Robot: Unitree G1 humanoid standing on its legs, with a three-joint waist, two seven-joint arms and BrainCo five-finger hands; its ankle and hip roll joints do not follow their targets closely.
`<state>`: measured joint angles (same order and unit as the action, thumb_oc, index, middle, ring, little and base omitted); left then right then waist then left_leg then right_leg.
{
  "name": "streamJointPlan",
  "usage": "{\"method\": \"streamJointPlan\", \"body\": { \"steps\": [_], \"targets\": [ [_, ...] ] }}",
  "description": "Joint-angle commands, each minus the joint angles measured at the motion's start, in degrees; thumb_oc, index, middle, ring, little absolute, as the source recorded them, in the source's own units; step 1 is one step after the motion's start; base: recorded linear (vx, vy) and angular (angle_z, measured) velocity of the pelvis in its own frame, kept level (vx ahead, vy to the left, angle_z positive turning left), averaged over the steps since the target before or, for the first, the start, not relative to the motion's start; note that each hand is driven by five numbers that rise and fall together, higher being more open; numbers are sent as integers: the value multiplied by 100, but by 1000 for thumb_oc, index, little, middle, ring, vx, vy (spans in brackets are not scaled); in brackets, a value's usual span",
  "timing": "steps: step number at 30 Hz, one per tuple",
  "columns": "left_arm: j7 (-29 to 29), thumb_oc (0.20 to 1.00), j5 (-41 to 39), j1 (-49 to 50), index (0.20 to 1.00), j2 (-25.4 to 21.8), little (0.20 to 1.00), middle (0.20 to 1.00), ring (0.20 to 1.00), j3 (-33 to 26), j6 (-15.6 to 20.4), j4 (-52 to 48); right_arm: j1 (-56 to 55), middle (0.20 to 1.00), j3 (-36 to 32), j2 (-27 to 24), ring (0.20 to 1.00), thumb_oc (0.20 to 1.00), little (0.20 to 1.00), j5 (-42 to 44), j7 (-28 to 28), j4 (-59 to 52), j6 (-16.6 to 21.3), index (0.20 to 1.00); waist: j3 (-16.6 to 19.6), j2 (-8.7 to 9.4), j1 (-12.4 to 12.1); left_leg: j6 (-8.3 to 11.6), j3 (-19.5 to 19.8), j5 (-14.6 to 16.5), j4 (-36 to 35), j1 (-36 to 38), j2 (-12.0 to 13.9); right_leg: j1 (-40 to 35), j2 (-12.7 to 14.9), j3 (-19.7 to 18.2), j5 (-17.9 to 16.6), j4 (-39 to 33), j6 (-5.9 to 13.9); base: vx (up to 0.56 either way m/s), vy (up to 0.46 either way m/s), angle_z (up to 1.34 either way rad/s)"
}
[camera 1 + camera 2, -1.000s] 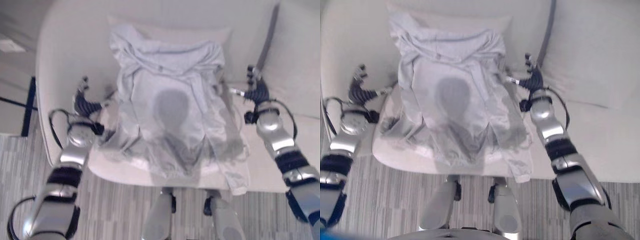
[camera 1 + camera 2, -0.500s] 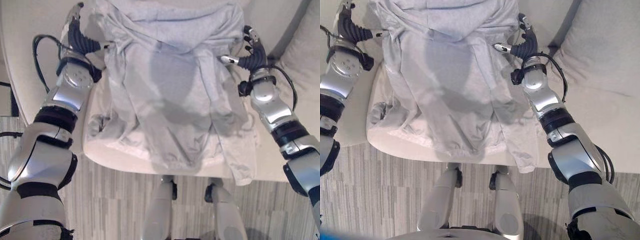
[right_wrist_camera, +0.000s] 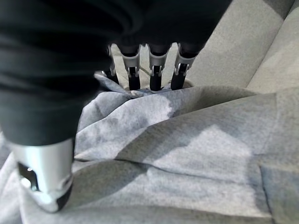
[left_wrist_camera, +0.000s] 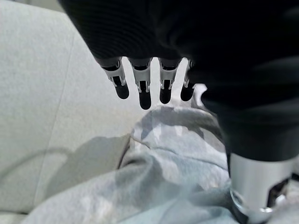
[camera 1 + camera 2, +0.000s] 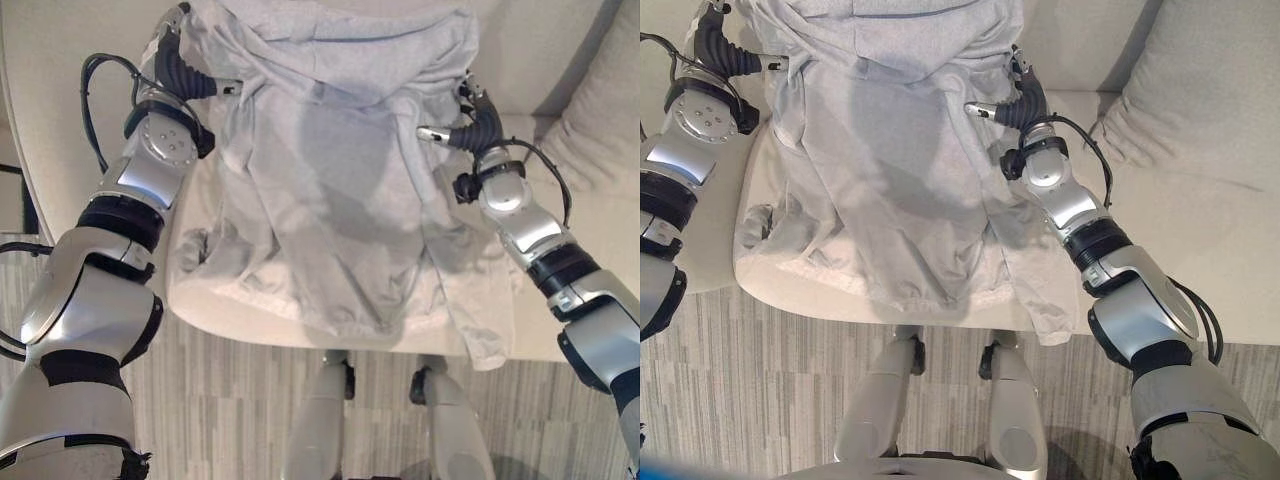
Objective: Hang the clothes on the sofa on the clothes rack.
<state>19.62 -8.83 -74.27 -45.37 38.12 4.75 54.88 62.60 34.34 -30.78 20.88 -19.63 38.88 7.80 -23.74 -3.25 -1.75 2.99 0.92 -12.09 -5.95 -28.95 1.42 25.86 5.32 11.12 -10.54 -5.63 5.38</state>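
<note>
The garment will sag between its shoulders and hang in folds when the robot lifts it, because the sleeve hangs limply over the sofa's edge.
A light grey hooded garment lies spread on the cream sofa seat, its lower hem just short of the front edge and one sleeve hanging over it. My left hand is at the garment's upper left corner. In the left wrist view its fingers are straight, just above the cloth's crumpled edge, and it is open. My right hand lies over the garment's upper right shoulder. Its fingers are straight, with their tips at a fold of the grey cloth, thumb apart, gripping nothing.
A large grey cushion leans on the sofa at the right. The sofa's back rises just behind the garment. A striped grey carpet lies in front of the sofa.
The view has shifted closer over the sofa. Both hands have moved from beside the garment's middle to its top corners, and the right hand has since slid inward onto the cloth.
</note>
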Motion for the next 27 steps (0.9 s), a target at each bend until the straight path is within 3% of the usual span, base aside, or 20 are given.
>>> {"method": "streamJointPlan", "body": {
  "steps": [1,12,27],
  "targets": [
    [31,1000,-129,-127,1000,142,1000,1000,1000,0,49,498,-102,1000,-46,103,1000,1000,1000,123,64,-298,271,1000,310,-10,-31,323,-24,227,95,99,-332,372,248,-309,-152,63,882,0,0,0],
    [11,1000,-760,685,1000,431,1000,1000,1000,-725,156,48,-641,1000,-480,244,1000,1000,1000,24,-42,-870,289,1000,236,-2,-30,310,-17,261,95,171,-320,296,259,-269,-122,63,875,0,0,0],
    [-59,1000,-957,1272,1000,634,1000,1000,1000,-1157,143,-155,-1162,1000,-905,434,1000,1000,1000,-201,-110,-1653,391,1000,179,19,6,295,-1,290,95,249,-288,218,269,-247,-98,63,856,0,0,0]
  ]
}}
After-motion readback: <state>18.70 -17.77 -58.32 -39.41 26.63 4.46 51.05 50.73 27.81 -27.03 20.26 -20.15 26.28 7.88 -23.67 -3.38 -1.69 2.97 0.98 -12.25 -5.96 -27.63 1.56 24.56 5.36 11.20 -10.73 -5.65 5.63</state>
